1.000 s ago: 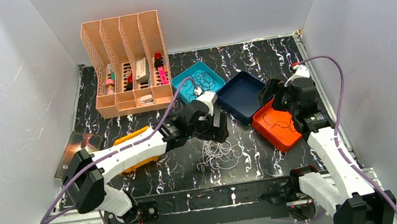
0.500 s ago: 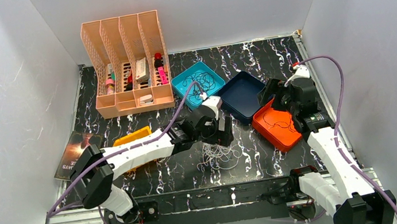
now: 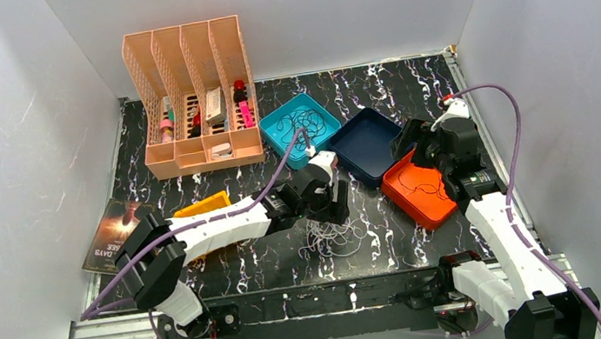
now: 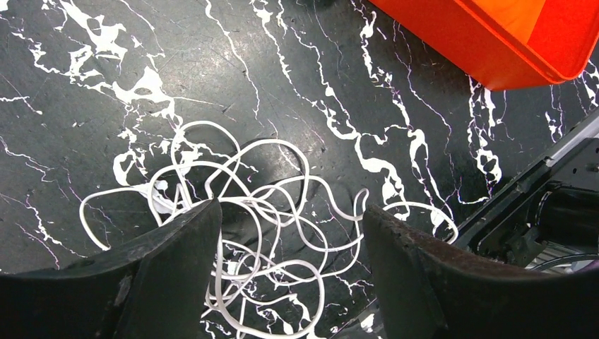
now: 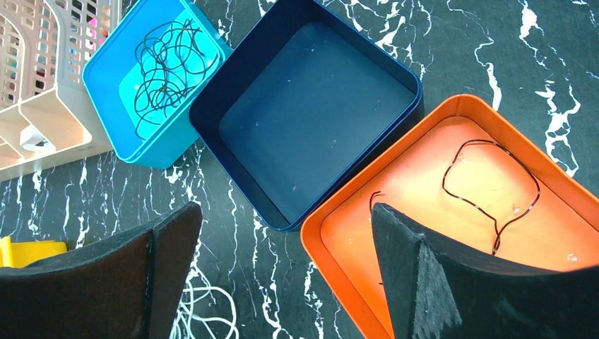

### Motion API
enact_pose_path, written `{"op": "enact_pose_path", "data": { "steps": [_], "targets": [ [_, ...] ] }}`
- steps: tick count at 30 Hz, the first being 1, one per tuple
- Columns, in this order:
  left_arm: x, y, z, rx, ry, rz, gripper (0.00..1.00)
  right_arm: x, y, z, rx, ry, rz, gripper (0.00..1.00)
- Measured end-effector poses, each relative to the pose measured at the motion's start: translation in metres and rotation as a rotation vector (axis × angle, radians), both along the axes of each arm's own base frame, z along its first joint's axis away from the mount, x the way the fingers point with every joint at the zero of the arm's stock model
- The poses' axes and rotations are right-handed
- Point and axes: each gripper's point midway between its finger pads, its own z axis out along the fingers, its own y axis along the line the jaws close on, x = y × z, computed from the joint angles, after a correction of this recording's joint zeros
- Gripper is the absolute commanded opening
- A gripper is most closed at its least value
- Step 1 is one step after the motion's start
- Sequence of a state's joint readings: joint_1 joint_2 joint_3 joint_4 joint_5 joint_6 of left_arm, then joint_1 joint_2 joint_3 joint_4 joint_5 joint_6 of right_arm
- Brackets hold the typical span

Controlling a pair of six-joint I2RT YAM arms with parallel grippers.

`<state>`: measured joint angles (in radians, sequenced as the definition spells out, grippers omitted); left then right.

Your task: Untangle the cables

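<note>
Next, I move my left gripper to the tangle's outer edge [image 4: 150,192] and pinch a few cable parts there, because many crossing parts of the white cables [image 4: 272,215] are between its fingers.
A tangle of white cables [image 3: 337,237] lies on the black marbled table near the front edge. My left gripper [image 3: 331,214] is low over it. In the left wrist view, the open left gripper [image 4: 289,220] has one finger on each side of the white cables [image 4: 272,205], and nothing is pinched. Black cables [image 3: 308,122] lie curled in the teal tray [image 3: 279,133]. One thin black cable [image 5: 494,191] lies in the orange tray [image 5: 424,162]. My right gripper [image 5: 286,229] hangs open and empty above the corner where the navy and orange trays meet.
An empty navy tray [image 3: 367,145] stands between the teal tray and the orange tray [image 3: 415,198]. A peach organiser [image 3: 193,96] holding small items stands at the back left. A yellow object [image 3: 201,207] lies under my left arm, a booklet [image 3: 117,233] at far left. A metal rail [image 4: 558,152] borders the front edge.
My left gripper has come down over the white tangle with its jaws narrowing a little. The right arm has not moved.
</note>
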<state>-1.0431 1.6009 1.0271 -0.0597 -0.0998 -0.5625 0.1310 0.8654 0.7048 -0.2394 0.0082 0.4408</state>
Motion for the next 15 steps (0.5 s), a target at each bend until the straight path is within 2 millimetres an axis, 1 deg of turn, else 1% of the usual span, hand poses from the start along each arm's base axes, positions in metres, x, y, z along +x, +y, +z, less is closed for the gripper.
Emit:
{"op": "enact_pose_path", "data": {
  "steps": [6, 9, 15],
  "targets": [
    [0.002, 0.001, -0.006, 0.016, -0.002, 0.011, 0.49, 0.000, -0.001, 0.000, -0.003, -0.001, -0.006, 0.98],
    [0.004, 0.004, -0.007, 0.028, -0.011, 0.023, 0.41, 0.000, -0.002, 0.001, -0.004, -0.003, -0.008, 0.98],
    [0.011, 0.015, -0.011, 0.077, -0.037, 0.048, 0.24, 0.000, -0.002, 0.001, -0.005, -0.003, -0.010, 0.98]
  ]
}}
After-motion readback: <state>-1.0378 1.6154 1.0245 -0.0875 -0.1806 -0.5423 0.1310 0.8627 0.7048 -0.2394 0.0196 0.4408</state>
